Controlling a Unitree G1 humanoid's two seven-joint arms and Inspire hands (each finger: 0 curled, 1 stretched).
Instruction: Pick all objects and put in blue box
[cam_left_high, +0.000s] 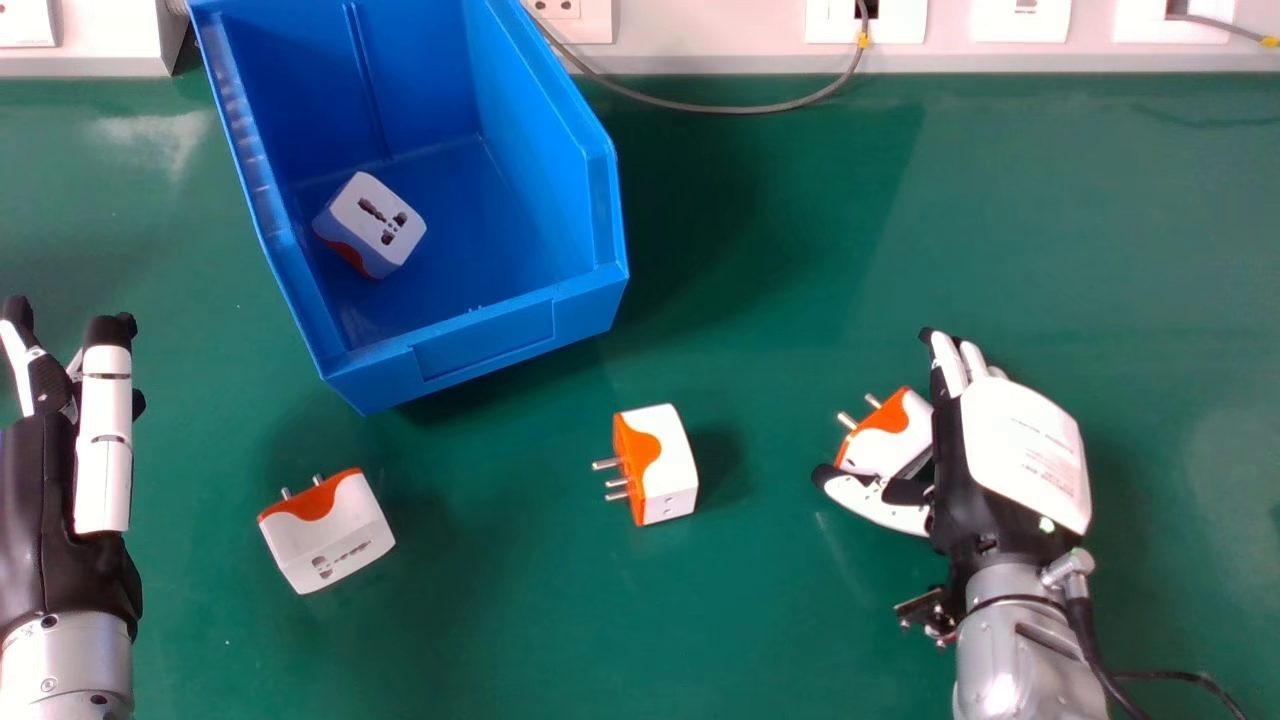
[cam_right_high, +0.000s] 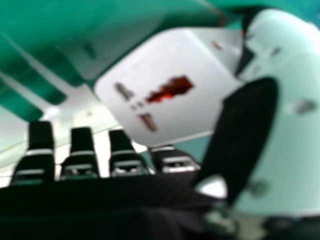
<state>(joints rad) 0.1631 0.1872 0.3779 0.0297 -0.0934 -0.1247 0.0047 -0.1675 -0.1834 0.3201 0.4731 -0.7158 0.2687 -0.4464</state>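
Observation:
My gripper will make the adapter in the blue box (cam_left_high: 369, 226) turn when it drops another in, because that adapter lies loose with open box bottom beside it (cam_left_high: 477, 234).
The blue box (cam_left_high: 470, 345) stands at the upper left of the head view, with one white and orange adapter (cam_left_high: 375, 225) inside. On the green table lie a left adapter (cam_left_high: 328, 535), a middle adapter (cam_left_high: 668, 465) and a right adapter (cam_left_high: 885, 440). My right hand (cam_left_high: 1020, 450) is open beside the right adapter, its thumb along the near side. In the right hand view, the socket face of this adapter (cam_right_high: 170, 90) is between the thumb and the fingers of my right hand (cam_right_high: 127, 162). My left hand (cam_left_high: 105, 430) is open at the left edge, apart from the adapters.
A white wall panel (cam_left_high: 700, 35) with sockets runs along the table's back edge. A grey cable (cam_left_high: 690, 103) droops from it onto the table, right of the box. Green table surface (cam_left_high: 760, 270) lies between the box and my right hand.

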